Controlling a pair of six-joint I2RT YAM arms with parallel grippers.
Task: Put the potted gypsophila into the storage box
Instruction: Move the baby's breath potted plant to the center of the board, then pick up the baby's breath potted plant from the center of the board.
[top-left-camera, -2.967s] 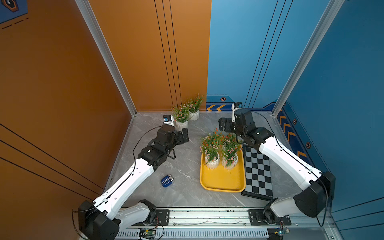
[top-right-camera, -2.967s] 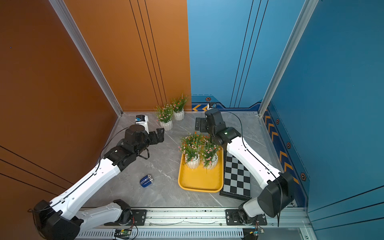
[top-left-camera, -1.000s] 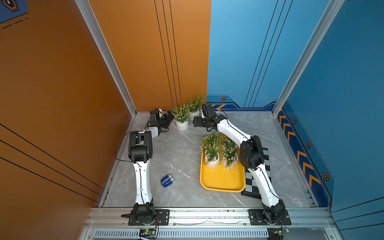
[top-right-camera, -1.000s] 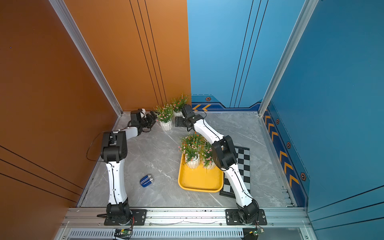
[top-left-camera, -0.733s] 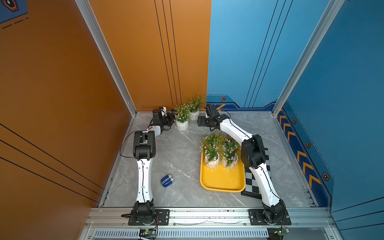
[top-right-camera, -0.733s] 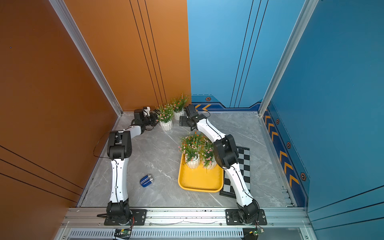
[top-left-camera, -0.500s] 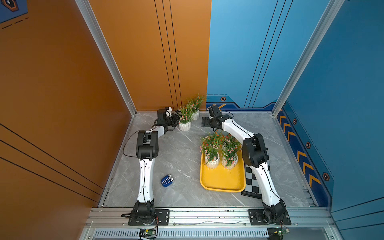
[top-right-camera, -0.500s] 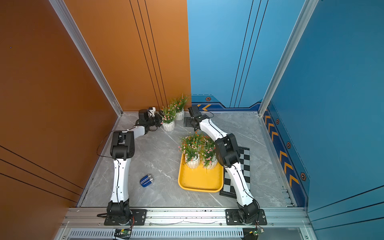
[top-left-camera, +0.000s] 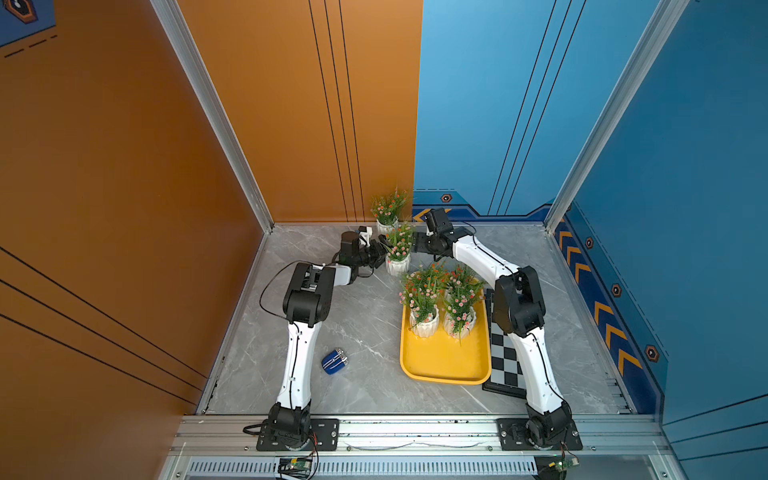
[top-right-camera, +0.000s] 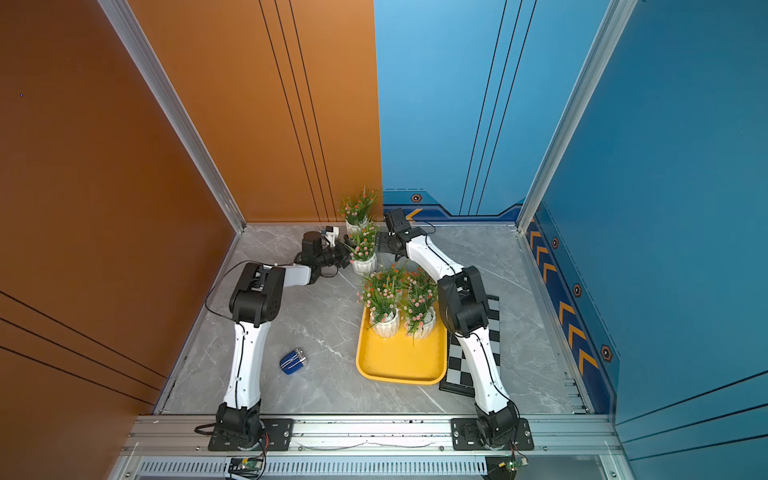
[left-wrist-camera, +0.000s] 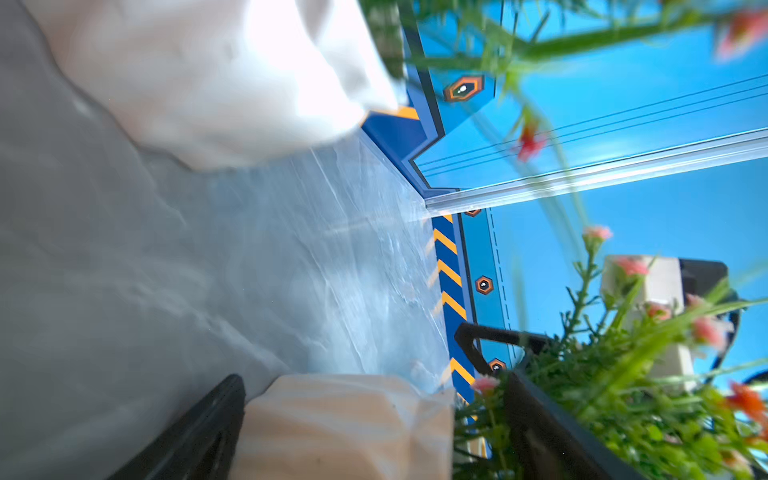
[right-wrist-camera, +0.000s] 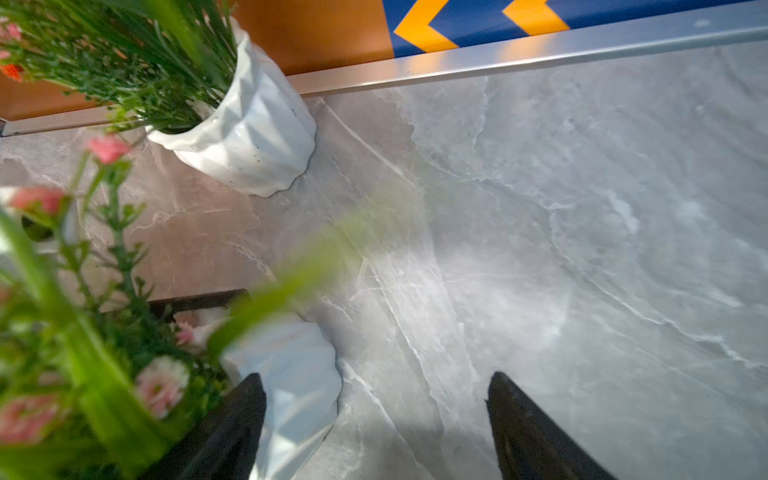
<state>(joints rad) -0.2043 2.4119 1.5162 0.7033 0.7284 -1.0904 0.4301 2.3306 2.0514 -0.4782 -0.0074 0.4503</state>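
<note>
My left gripper's finger sits in the foliage (top-left-camera: 400, 239) opposite my open right gripper, so my left gripper should back off before my right gripper takes the pot (top-left-camera: 397, 264).
A potted gypsophila (top-left-camera: 398, 262) in a white ribbed pot stands on the grey floor at the back, between both grippers. My left gripper (top-left-camera: 377, 254) reaches it from the left. In the left wrist view its jaws stand wide, with the pot (left-wrist-camera: 345, 424) between them, one finger against it and the other in the foliage. My right gripper (top-left-camera: 417, 248) is open on the pot's other side. In the right wrist view the pot (right-wrist-camera: 295, 374) lies beside one finger (right-wrist-camera: 245, 415). The yellow storage box (top-left-camera: 444, 365) holds two potted plants (top-left-camera: 424, 322) (top-left-camera: 459, 322).
Another potted plant (top-left-camera: 386, 216) stands against the back wall, just behind the grippers. A black-and-white chequered board (top-left-camera: 505, 368) lies right of the box, under my right arm. A small blue object (top-left-camera: 333, 361) lies on the floor beside my left arm. Walls close in at the left, back and right.
My left gripper has moved right and toward the box, and the potted gypsophila has shifted along with it. My right gripper has moved right.
</note>
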